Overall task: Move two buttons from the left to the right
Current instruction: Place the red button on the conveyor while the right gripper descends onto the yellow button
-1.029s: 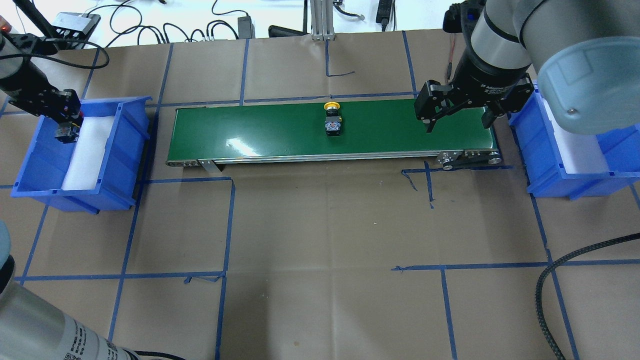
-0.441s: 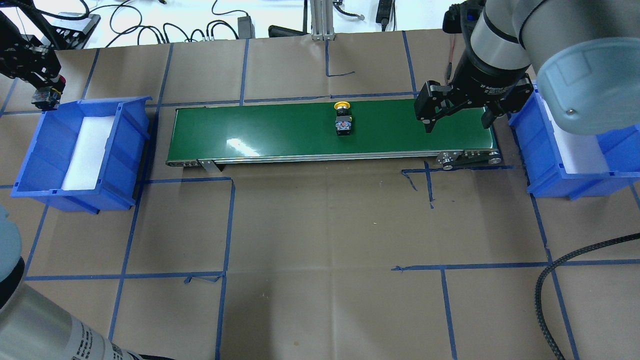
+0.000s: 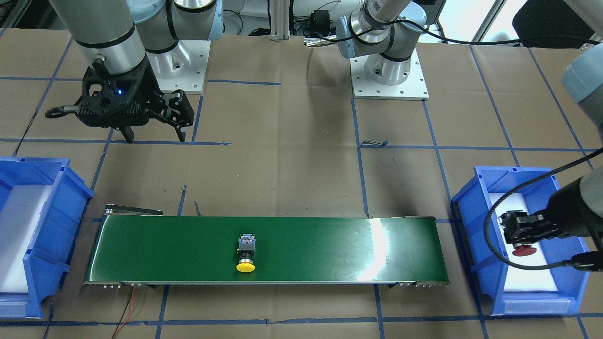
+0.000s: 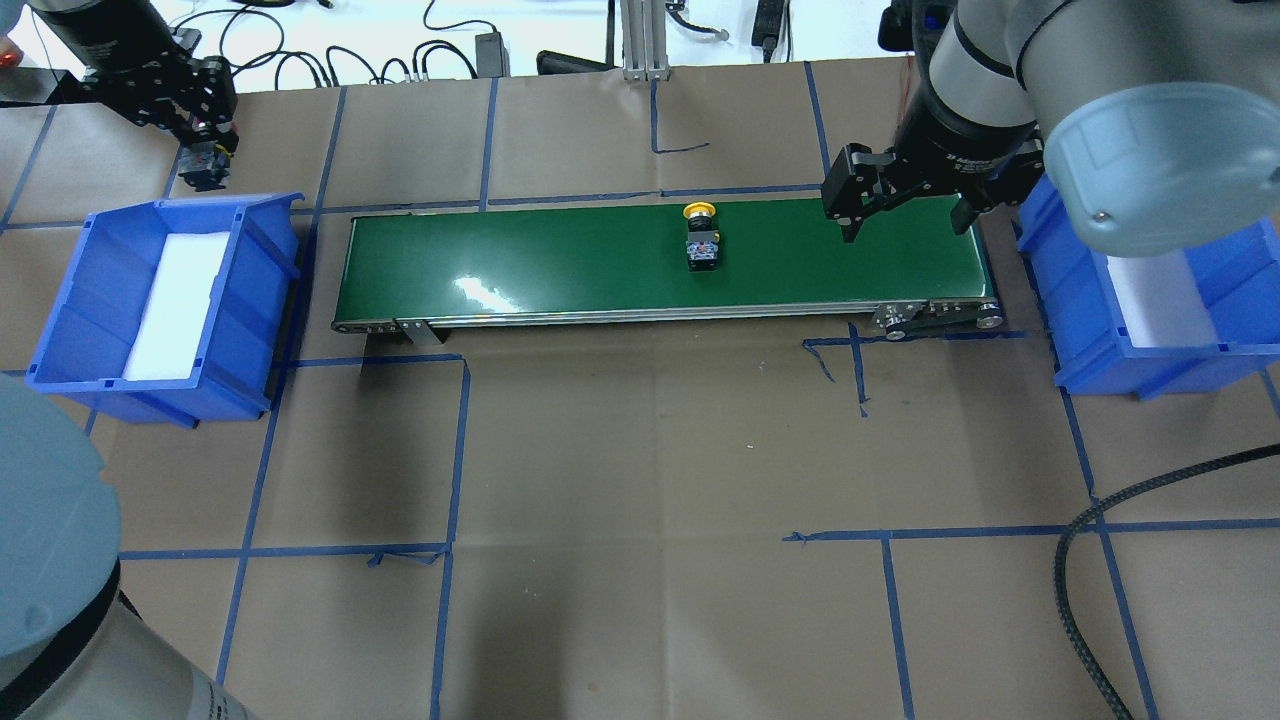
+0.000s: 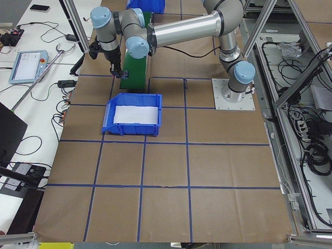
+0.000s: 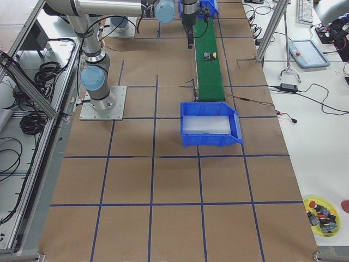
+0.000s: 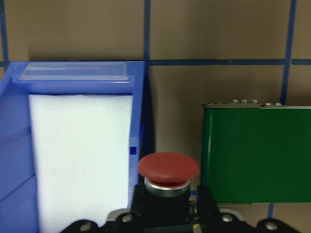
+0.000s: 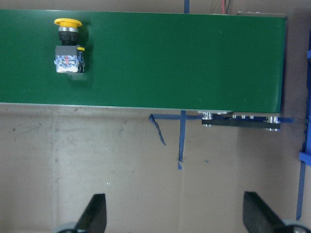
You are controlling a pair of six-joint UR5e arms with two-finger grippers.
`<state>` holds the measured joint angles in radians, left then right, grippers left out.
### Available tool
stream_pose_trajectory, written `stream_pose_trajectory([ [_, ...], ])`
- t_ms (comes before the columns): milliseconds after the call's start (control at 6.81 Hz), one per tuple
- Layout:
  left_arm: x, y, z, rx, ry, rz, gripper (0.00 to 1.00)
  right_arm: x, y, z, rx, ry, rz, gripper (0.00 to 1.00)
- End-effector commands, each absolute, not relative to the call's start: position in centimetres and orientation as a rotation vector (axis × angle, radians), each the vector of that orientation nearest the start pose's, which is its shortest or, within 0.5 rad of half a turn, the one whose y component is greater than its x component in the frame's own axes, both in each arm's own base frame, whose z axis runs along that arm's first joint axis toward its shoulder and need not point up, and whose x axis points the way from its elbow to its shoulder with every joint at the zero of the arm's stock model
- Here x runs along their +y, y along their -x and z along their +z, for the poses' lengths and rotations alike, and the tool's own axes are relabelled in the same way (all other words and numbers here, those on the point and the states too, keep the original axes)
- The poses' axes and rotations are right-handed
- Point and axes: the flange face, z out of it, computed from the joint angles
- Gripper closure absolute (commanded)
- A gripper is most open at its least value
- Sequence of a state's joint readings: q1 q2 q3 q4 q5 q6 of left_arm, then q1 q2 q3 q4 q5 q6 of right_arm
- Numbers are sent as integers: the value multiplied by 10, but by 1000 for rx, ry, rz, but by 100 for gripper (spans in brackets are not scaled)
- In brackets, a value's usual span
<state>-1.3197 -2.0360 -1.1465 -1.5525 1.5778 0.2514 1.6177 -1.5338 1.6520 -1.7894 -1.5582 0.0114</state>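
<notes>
The belt's end next to my left gripper is clear of the yellow-capped button, so I should keep bringing the red-capped button over until it rests there.
The yellow-capped button lies on its side on the green conveyor belt, right of the belt's middle; it also shows from across the table and in the right wrist view. The red-capped button is held in my left gripper, which is shut on its black body and raised over the left blue bin, near the bin's belt-side wall. My right gripper hangs open and empty above the belt's right end, with the yellow-capped button to its left.
The right blue bin, lined with white foam, stands just past the belt's right end. A black braided cable loops over the front right of the table. Loose cables and an aluminium post line the far edge.
My left gripper has lifted the red-capped button out of the left bin and carried it up and towards the belt. The yellow-capped button has travelled right along the belt. The right gripper shifted slightly.
</notes>
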Motion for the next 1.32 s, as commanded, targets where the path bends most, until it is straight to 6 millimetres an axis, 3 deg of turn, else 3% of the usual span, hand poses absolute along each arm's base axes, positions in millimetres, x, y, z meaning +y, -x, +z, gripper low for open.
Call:
stream_pose_trajectory([
  [0,-690,40,419,3139,36,54,90,-543,-159,418,3118,54,-174,0],
  [294,-690,71,401,3139,77,96,90,-561,-160,408,3111,54,-272,0],
  [441,-696,94,376,3137,63,82,90,-565,-160,403,3110,52,-260,0],
  [588,-698,105,351,3137,39,65,90,-571,-160,396,3110,50,-262,0],
  [1029,-688,105,274,3136,43,-23,89,-588,-162,375,3107,52,-300,0],
  [1176,-683,106,264,3134,48,-40,87,-591,-166,367,3103,57,-297,0],
])
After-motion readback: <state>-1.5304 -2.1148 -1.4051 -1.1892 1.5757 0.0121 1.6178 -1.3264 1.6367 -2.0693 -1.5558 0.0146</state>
